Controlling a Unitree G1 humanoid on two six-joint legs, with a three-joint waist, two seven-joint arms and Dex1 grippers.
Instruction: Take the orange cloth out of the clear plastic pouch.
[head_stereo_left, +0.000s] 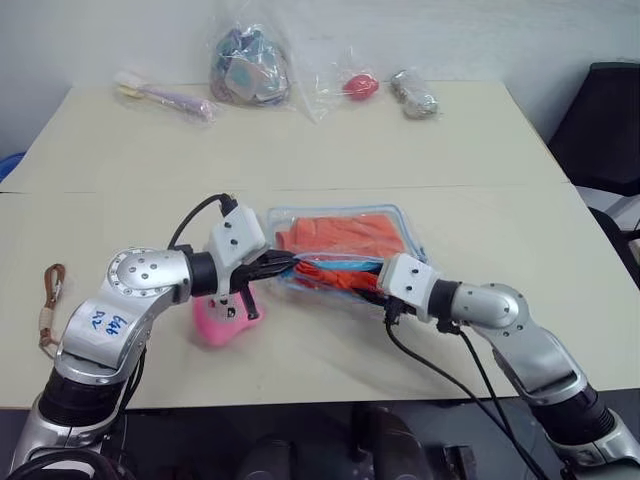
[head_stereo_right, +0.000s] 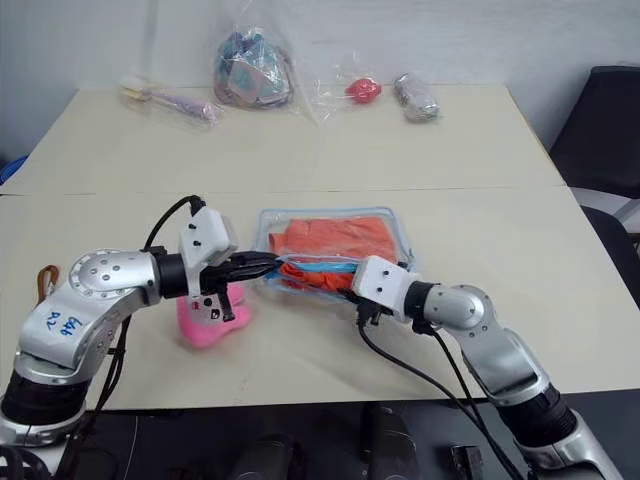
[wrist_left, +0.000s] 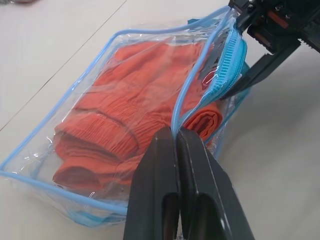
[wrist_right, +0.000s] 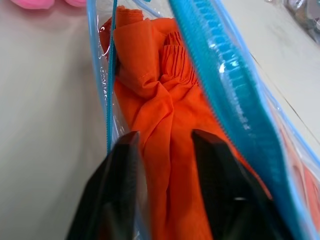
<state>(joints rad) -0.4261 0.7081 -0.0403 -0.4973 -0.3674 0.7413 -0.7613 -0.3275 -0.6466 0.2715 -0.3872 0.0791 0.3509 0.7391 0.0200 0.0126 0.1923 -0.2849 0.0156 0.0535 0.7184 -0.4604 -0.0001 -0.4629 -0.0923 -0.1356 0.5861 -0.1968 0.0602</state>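
My right gripper's fingers are half open, and the orange cloth (wrist_right: 170, 150) spreads past them. I should open them wider and reach further into the pouch (wrist_right: 157, 85) before I grip the orange cloth.
The clear plastic pouch (head_stereo_left: 404, 226) with light blue edging lies on the table in front of me, its zipper mouth open toward my arms. The orange cloth (head_stereo_left: 340, 232) is folded inside, one fold bulging at the mouth (wrist_left: 202, 120). My left gripper (wrist_left: 175, 134) is shut on the pouch's blue edge at the left side of the mouth. From the right, my right gripper (wrist_right: 165, 137) reaches into the mouth under the zipper strip (wrist_right: 225, 90). Its fingers stand apart with a bunch of orange cloth (wrist_right: 160, 100) between them.
A pink plush toy (head_stereo_left: 215, 322) lies under my left wrist. Wrinkly clear bags of small items (head_stereo_left: 248, 65) (head_stereo_left: 355, 85) (head_stereo_left: 415, 95) and a pale wrapped item (head_stereo_left: 165, 98) line the far edge. A brown strap (head_stereo_left: 50, 300) lies at the left. A black chair (head_stereo_left: 605, 120) stands to the right.
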